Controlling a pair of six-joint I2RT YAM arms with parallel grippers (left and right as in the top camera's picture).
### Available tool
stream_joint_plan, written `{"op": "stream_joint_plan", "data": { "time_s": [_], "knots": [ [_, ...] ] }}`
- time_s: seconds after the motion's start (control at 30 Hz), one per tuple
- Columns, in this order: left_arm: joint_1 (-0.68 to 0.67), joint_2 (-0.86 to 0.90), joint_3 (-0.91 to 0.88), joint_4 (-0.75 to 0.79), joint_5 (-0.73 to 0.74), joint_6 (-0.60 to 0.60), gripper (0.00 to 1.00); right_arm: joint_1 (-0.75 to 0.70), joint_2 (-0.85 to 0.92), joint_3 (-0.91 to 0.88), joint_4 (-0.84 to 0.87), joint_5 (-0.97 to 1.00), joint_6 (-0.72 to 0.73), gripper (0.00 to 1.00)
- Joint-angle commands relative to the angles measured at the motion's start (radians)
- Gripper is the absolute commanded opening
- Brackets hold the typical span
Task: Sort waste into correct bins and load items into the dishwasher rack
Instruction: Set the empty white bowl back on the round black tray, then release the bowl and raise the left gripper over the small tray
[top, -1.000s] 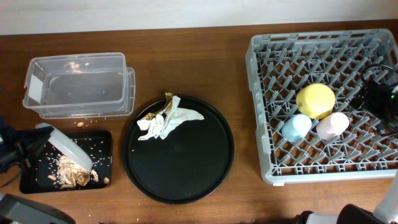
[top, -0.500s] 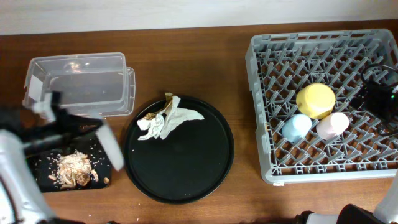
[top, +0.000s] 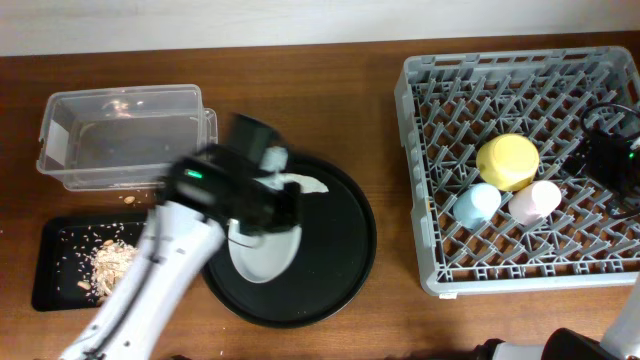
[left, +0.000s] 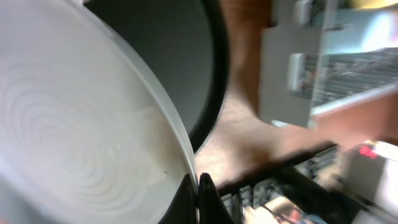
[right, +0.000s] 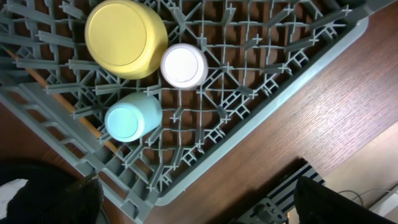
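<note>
The empty white bowl (top: 264, 258) is hanging over the round black tray's open bottom (top: 328, 248). My left gripper should keep lowering the bowl until it lies flat, and then let go.
My left gripper (left: 198, 198) is shut on the rim of the round white bowl (left: 74, 124). In the overhead view the white bowl hangs over the large round black tray (top: 340, 270), with the left gripper (top: 280, 215) at its upper edge. The arm hides most of the white napkins (top: 303, 184). Brownish food scraps (top: 110, 262) lie in the shallow black tray (top: 60, 285). The clear tub (top: 125, 135) stands behind it. Inside the dishwasher rack (top: 520, 260) sit the yellow bowl (right: 126, 38), pink cup (right: 184, 65) and blue cup (right: 130, 119), all upside down. My right gripper (right: 199, 208) hangs open over the rack's edge.
A few crumbs lie on the wooden table (top: 130, 200) between the tub and the black tray. The rack's right end (top: 570, 100) holds only pegs, with my right arm (top: 610, 155) above it. Bare wood runs between the round tray and the rack.
My left arm swung right from the shallow black tray, carrying the white bowl over the round black tray. The scraps stayed in the black tray. The right arm has not moved.
</note>
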Motion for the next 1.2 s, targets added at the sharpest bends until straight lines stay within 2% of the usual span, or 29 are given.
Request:
{"op": "stream_joint_plan", "data": {
  "time_s": [0.0,0.2,0.4,0.5,0.67,0.83,0.9,1.03,1.1,1.17],
  "knots": [
    [-0.174,0.056,-0.047,0.059,-0.353,-0.245,0.01,-0.006,0.002,0.003,-0.002,0.006,0.008,0.99],
    [-0.310,0.223,-0.066,0.170,-0.417,-0.253,0.01,-0.006,0.002,0.003,-0.003,0.006,0.008,0.99],
    [-0.336,0.330,-0.066,0.164,-0.375,-0.254,0.02,-0.006,0.002,0.003,-0.003,0.006,0.008,0.99],
    [-0.336,0.337,-0.065,0.163,-0.330,-0.254,0.03,-0.006,0.002,0.003,-0.003,0.006,0.008,0.99],
    [-0.325,0.335,-0.062,0.143,-0.246,-0.252,0.12,-0.006,0.002,0.003,-0.003,0.006,0.008,0.99],
    [-0.320,0.334,-0.024,0.088,-0.248,-0.209,0.12,-0.006,0.002,0.003,-0.003,0.006,0.008,0.99],
    [-0.320,0.333,0.025,0.043,-0.274,-0.188,0.12,-0.006,0.002,0.003,-0.003,0.006,0.008,0.99],
    [-0.299,0.285,0.177,-0.127,-0.458,-0.189,0.13,-0.006,0.002,0.003,-0.003,0.006,0.008,0.99],
    [-0.264,0.240,0.276,-0.216,-0.552,-0.190,0.14,-0.006,0.002,0.003,-0.003,0.006,0.008,0.99],
    [-0.216,0.206,0.344,-0.264,-0.586,-0.190,0.15,-0.006,0.002,0.003,-0.003,0.006,0.008,0.99]
  ]
}}
